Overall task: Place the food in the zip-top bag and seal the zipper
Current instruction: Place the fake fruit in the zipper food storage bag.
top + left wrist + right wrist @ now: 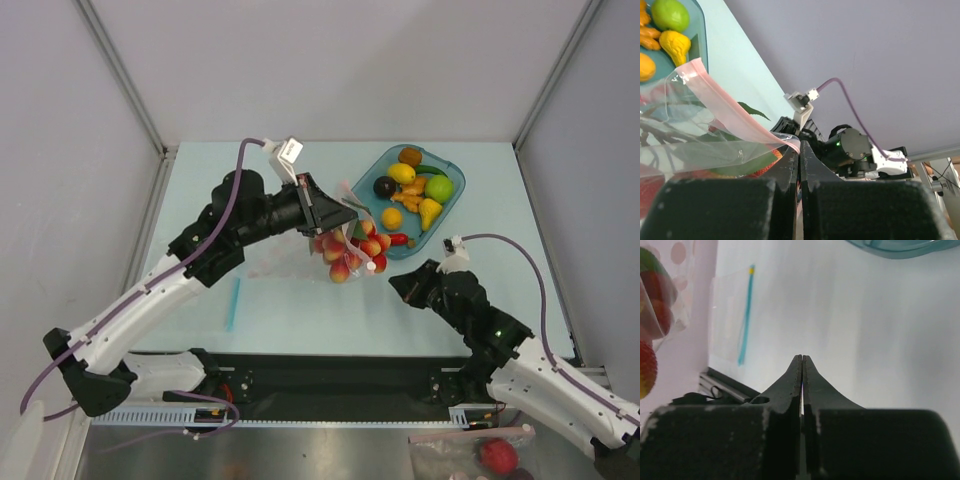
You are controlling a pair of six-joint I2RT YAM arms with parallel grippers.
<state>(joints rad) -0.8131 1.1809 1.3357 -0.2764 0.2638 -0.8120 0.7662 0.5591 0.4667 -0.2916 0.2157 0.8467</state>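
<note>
The zip-top bag is hanging from my left gripper by a corner with its opening slack (pixel 710 122), so next my right gripper grabs the zipper's free side (pixel 693 69) and opens up the bag's opening.
My left gripper (pixel 343 216) (pixel 800 146) is shut on the rim of the zip-top bag (pixel 352 250) (pixel 695 145) and holds it up above the table. The pink zipper (pixel 722 107) runs from the pinched corner across the bag's mouth. Red and peach food (pixel 345 262) hangs inside the bag, along with something green (pixel 735 167). More food lies in the teal tray (pixel 452 195): a lime (pixel 438 188) (pixel 670 14), a lemon (pixel 402 172), a dark plum (pixel 384 186) and orange pieces. My right gripper (pixel 395 284) (pixel 802 358) is shut with nothing in it, low beside the bag.
A flat, clear bag with a light-blue zipper (pixel 233 303) (pixel 746 315) lies on the table at the front left. A second bag (pixel 480 452) with a red ball sits off the table at the bottom right. The black front rail (pixel 330 385) runs between the arm bases.
</note>
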